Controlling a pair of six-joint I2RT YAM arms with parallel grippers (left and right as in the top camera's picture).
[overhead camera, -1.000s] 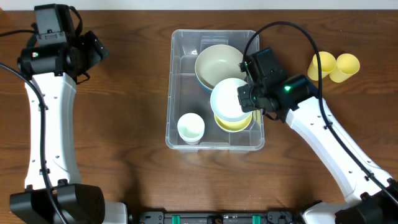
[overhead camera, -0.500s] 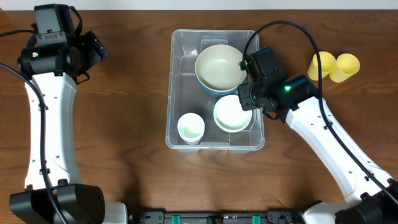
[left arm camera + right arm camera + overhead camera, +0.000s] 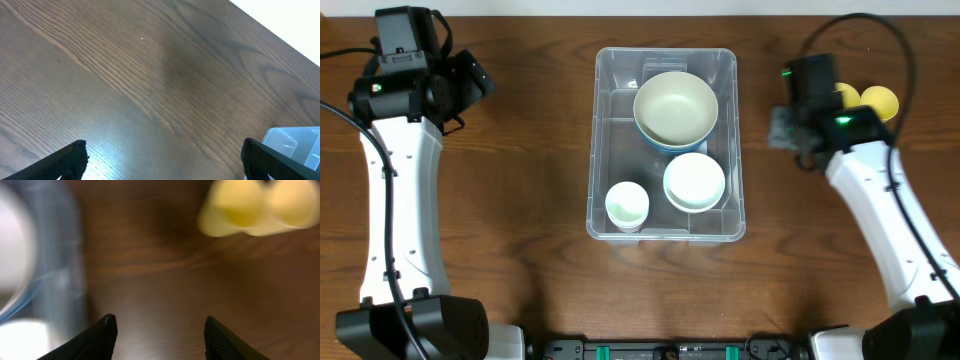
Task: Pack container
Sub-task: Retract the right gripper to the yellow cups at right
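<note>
My right gripper should keep moving to the yellow cup farther from the container, because that cup has open wood (image 3: 932,100) beside its outer rim (image 3: 897,103), until the fingers are on both sides of that rim.
The clear container (image 3: 610,110) stands mid-table. It holds a large cream bowl (image 3: 675,108), a white bowl (image 3: 694,181) and a small white cup (image 3: 627,205). My right gripper (image 3: 786,128) hangs over bare wood just right of the container, open and empty. In the right wrist view its fingertips (image 3: 159,330) frame bare table, with the container wall (image 3: 55,270) blurred at left and two yellow cups (image 3: 235,210) ahead. My left gripper (image 3: 470,80) stays far left, wide open and empty (image 3: 165,160). A corner of the container (image 3: 295,140) shows by its right finger.
Two yellow cups (image 3: 880,100) stand upright at the table's right, partly hidden under my right wrist. A white wall edge runs along the table's far side (image 3: 290,20).
My right gripper opened and let the white bowl settle in the container. It then pulled out and swung right toward the yellow cups. The left arm has not moved.
</note>
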